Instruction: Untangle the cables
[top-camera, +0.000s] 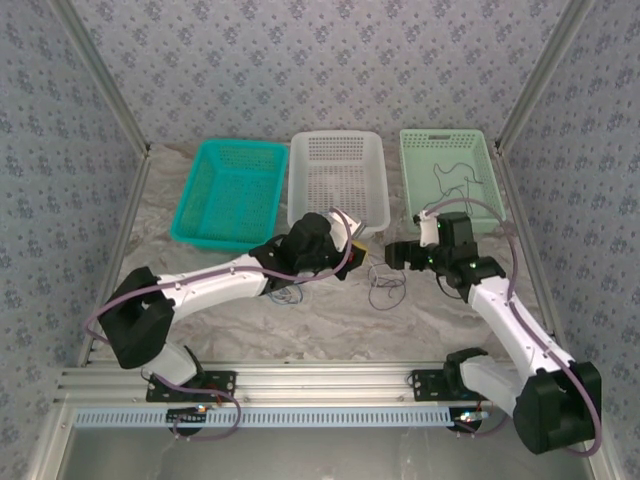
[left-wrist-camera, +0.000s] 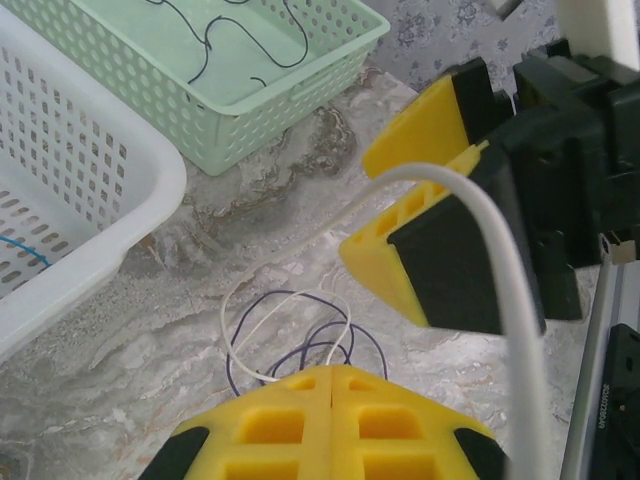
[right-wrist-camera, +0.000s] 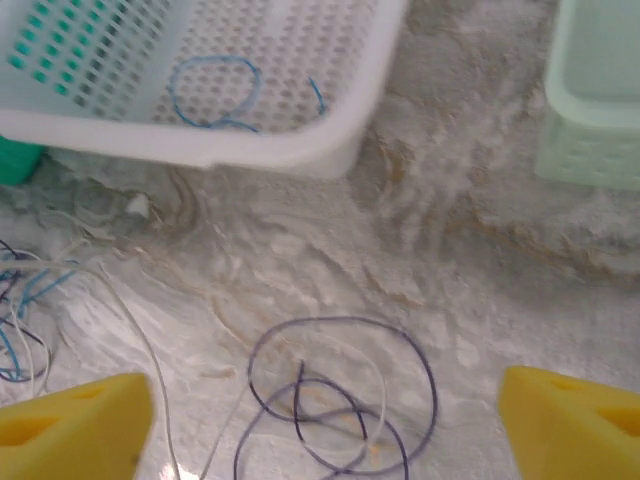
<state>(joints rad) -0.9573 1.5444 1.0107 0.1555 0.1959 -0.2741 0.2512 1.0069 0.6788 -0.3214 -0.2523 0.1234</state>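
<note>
My right gripper should grab the cream cable's raised strand (left-wrist-camera: 340, 212) and lift it clear, because the cream cable in my left gripper loops over the purple-blue cable (left-wrist-camera: 347, 318).
A dark purple-blue cable (right-wrist-camera: 340, 400) lies in loose loops on the marble table, tangled with a pale cream cable (left-wrist-camera: 240, 320). My left gripper (left-wrist-camera: 332, 372) is shut just above this tangle (top-camera: 386, 290), and the cream cable's end runs into the seam between its fingers. Over the same loops my right gripper (right-wrist-camera: 325, 425) stands wide open, a yellow finger on each side and nothing held. In the left wrist view the right gripper (left-wrist-camera: 358, 205) faces the left one closely. A blue cable (right-wrist-camera: 215, 95) lies in the white basket. A black cable (left-wrist-camera: 230, 40) lies in the green basket.
Teal (top-camera: 230, 190), white (top-camera: 338, 180) and green (top-camera: 450, 180) baskets stand in a row at the back. A second bunch of thin blue and dark wires (top-camera: 287, 293) lies under the left arm. The pale cream cable arcs beside the left gripper.
</note>
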